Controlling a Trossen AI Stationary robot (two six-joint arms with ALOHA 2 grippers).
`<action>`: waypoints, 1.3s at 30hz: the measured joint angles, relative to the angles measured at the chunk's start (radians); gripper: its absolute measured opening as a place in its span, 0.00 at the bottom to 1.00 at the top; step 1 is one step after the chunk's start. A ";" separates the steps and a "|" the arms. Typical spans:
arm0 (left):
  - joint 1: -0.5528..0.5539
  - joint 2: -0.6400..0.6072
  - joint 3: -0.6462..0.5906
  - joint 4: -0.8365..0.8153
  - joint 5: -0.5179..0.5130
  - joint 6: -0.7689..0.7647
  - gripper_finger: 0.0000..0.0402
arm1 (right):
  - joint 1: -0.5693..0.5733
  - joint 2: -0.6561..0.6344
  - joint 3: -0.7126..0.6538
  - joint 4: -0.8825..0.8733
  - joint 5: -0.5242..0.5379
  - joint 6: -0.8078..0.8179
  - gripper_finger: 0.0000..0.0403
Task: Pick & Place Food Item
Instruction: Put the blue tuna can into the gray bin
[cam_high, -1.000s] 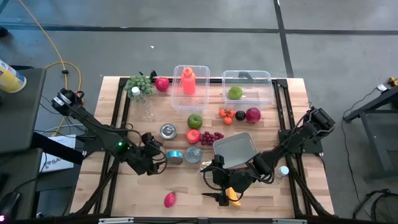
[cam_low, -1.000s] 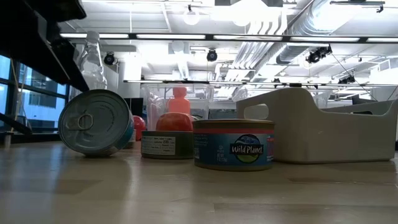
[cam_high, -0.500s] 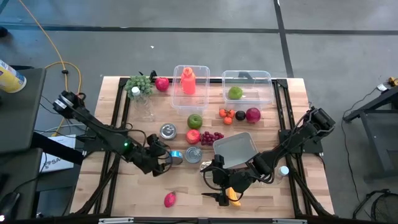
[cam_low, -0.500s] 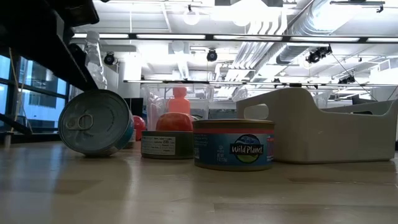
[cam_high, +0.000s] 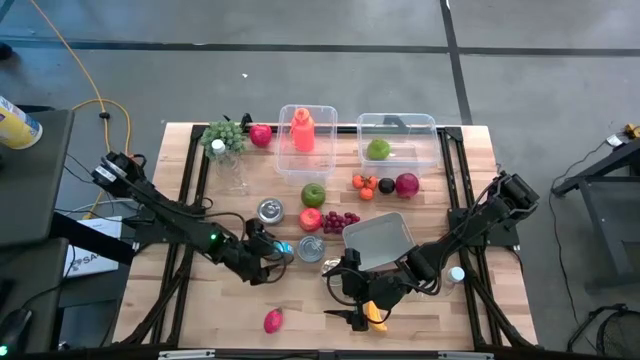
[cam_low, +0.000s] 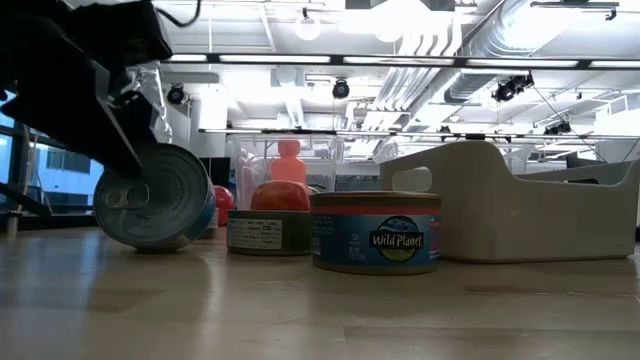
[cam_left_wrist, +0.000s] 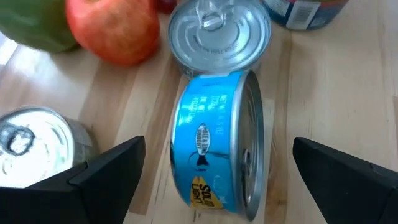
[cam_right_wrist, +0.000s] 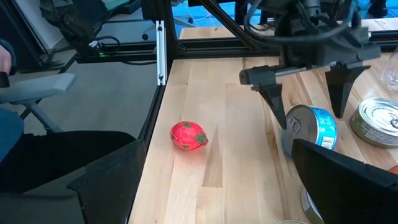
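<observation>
My left gripper's open fingers are facing the blue tuna can's flat ends (cam_low: 165, 207), so I should keep moving down around the can (cam_high: 285, 247) until there is a finger on each side of it, then close them.
A blue tuna can (cam_left_wrist: 205, 143) lies on its curved wall on the wood table (cam_high: 200, 300), lid toward the near edge; it also shows in the high view (cam_high: 283, 250) and the low view (cam_low: 155, 196). My left gripper (cam_left_wrist: 219, 155) is open, its fingers (cam_right_wrist: 273, 102) standing on either side of the can without touching it. In the high view it is just left of the can (cam_high: 268, 255). My right gripper (cam_high: 336, 294) waits open near the front edge, right of a red strawberry-like fruit (cam_right_wrist: 188, 135).
Two upright cans (cam_high: 270, 210) (cam_high: 312, 248), a red apple (cam_high: 310, 218), a green apple (cam_high: 313, 194) and grapes (cam_high: 342, 220) crowd the can's far side. A white bin (cam_high: 380, 240) sits to the right. Clear containers (cam_high: 398, 140) (cam_high: 307, 128) stand at the back. A yellow-orange item (cam_high: 376, 313) lies under my right arm.
My left gripper has gone toward the table's right edge and down to the blue can, and its open fingers now straddle it. The can has not moved.
</observation>
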 joint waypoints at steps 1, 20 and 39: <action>0.005 0.007 0.000 0.004 0.009 0.009 0.98 | 0.000 0.000 0.000 0.000 0.000 0.000 0.98; 0.012 0.132 0.001 0.180 0.017 -0.008 0.98 | 0.000 0.000 0.000 -0.008 0.005 0.000 0.98; -0.015 0.147 0.002 0.256 0.009 -0.007 0.35 | 0.000 0.000 0.000 -0.013 0.008 0.000 0.98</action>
